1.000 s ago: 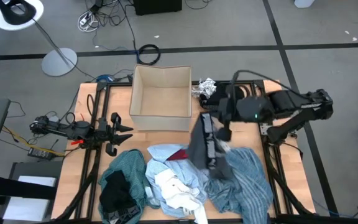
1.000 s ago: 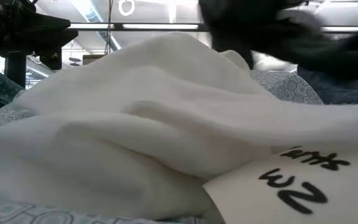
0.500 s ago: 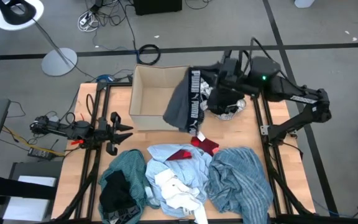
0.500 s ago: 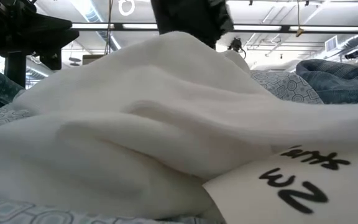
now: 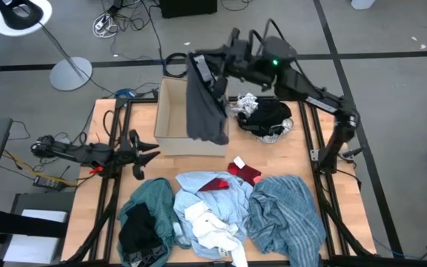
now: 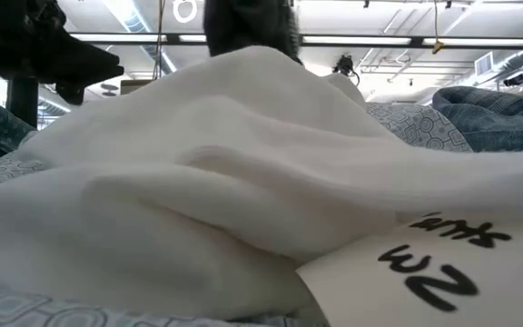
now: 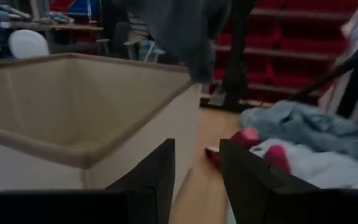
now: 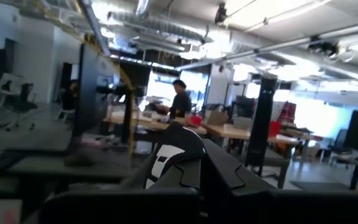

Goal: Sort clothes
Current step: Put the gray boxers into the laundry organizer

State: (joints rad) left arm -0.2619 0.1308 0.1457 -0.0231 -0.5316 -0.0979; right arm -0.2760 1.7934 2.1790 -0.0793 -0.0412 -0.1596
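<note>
My right gripper should go on over the open box (image 5: 174, 117), then go down before it lets go inside, as the dark grey garment's lower end (image 5: 210, 135) is hanging above the tan box's rim.
My right gripper (image 5: 197, 61) is high above the tan box (image 5: 180, 111), shut on a dark grey garment (image 5: 204, 104) that hangs over the box's right part. In the left wrist view the garment's lower end (image 7: 194, 62) hangs above the box's rim (image 7: 135, 118). My left gripper (image 5: 148, 152) stands open at the table's left, near the box, holding nothing. The rest of the clothes lie in a pile along the near edge: teal (image 5: 150, 204), black (image 5: 136, 226), light blue (image 5: 217, 194), white (image 5: 207, 222), red (image 5: 242, 173) and grey-blue striped (image 5: 284, 215). My right gripper pinches the dark grey garment's upper end (image 8: 166, 163), by a white label, between its two shut fingers. The fingers come at it about level, from the table's right. The garment hangs slack below them (image 5: 206, 122), lifted clear of the pile and the table.
A black heap with a white patterned piece (image 5: 264, 115) lies at the far right, next to the box. The white garment (image 6: 198, 182) fills the low view. Bare wood lies between the box and the pile (image 5: 176, 167). People and desks show in the room beyond (image 8: 180, 99).
My right gripper has risen and swung from above the pile toward the far left, to over the box, tipping up from pointing down to about level. The dark grey garment has gone with it, lifted clear of the pile and hanging over the box.
</note>
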